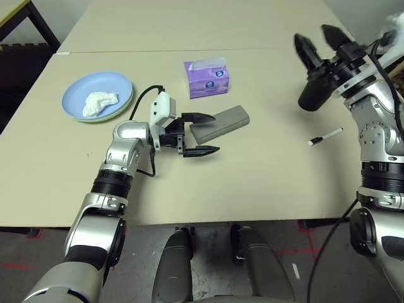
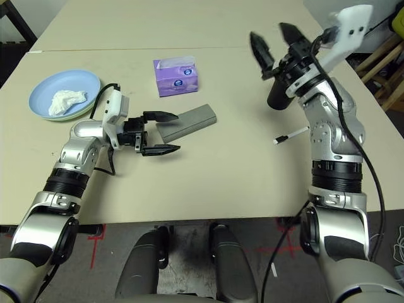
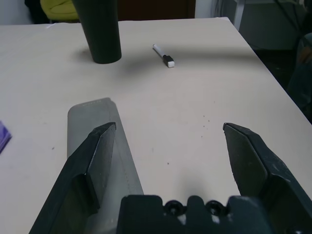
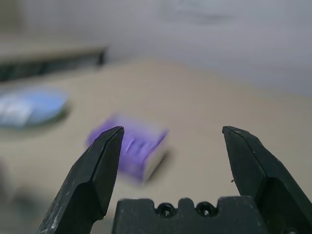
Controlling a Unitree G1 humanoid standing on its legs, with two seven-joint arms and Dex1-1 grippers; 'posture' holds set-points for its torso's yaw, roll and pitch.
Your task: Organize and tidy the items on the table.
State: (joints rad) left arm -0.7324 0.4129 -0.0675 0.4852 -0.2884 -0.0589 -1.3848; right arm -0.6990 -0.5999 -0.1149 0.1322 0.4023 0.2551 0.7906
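Note:
The white pen (image 1: 328, 135) is clear of the black cup, so my right gripper should keep going down with open fingers to the pen's black cap (image 1: 315, 140) and close there.
A light blue plate (image 1: 95, 88) lies on a pale green plate (image 1: 120, 112) at the table's left, with a crumpled white tissue (image 1: 99, 103) in it. The grey glasses case (image 1: 221, 122) lies mid-table. My left gripper (image 1: 200, 134) is open at the case's near end, one finger (image 3: 95, 161) over the case (image 3: 92, 126) and the other beside it, well above bare table. The black cup (image 1: 314, 95) stands upright on the right. My right gripper (image 1: 322, 43) is open just above and beyond it, holding nothing. A small white pen (image 1: 325, 137) lies nearer than the cup.
A purple tissue box (image 1: 207, 78) stands behind the case. The table (image 1: 265, 183) has a seam (image 1: 252, 49) running across its far part and wide bare room in front and in the middle. Its right edge is close to the pen.

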